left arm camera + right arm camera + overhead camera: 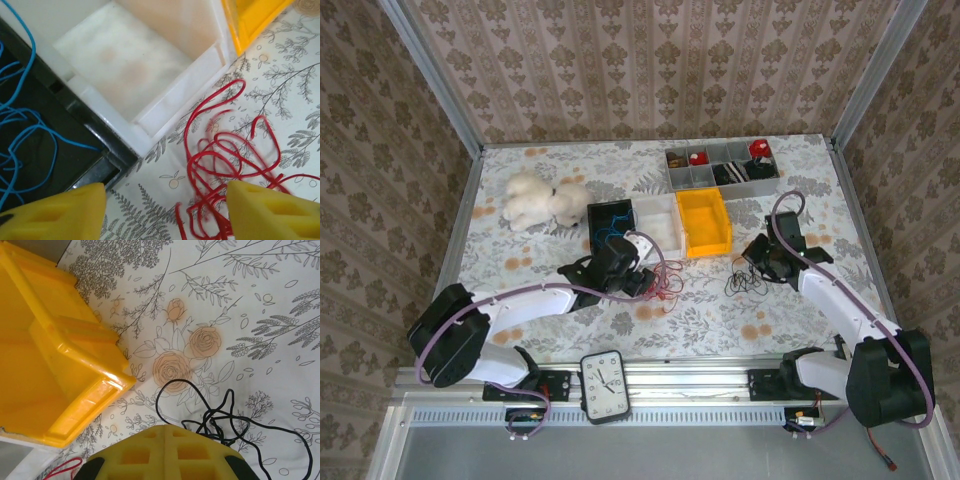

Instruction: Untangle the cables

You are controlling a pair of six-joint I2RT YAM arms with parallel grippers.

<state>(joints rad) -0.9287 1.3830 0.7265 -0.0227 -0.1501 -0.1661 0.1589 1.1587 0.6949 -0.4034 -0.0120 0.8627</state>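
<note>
The dark cable is held by my right gripper clear of the red cable [212,424], so my left gripper should keep moving across until it closes on the dark cable's loops [744,282].
Red cable [225,160] lies in loose loops on the flowered table just in front of the white bin [120,65]. My left gripper [165,210] hangs open over it, and part of the red tangle sits beside the right finger [272,210]. Seen from the top, that gripper [642,275] is next to the red cable [666,282]. Blue cable [20,125] lies inside the black bin [100,170]. The dark cable [225,415] is bunched on the table, with one strand running into the closed seam of my right gripper [165,429]. From above, the dark cable [744,284] sits just left of that gripper [758,267].
The yellow bin [704,222] stands between the two grippers, right of the white bin [655,220] and the black bin [610,222]. A white plush toy [545,200] sits at the back left and a grey divided organiser [720,168] at the back. A clock [603,385] leans on the front rail.
</note>
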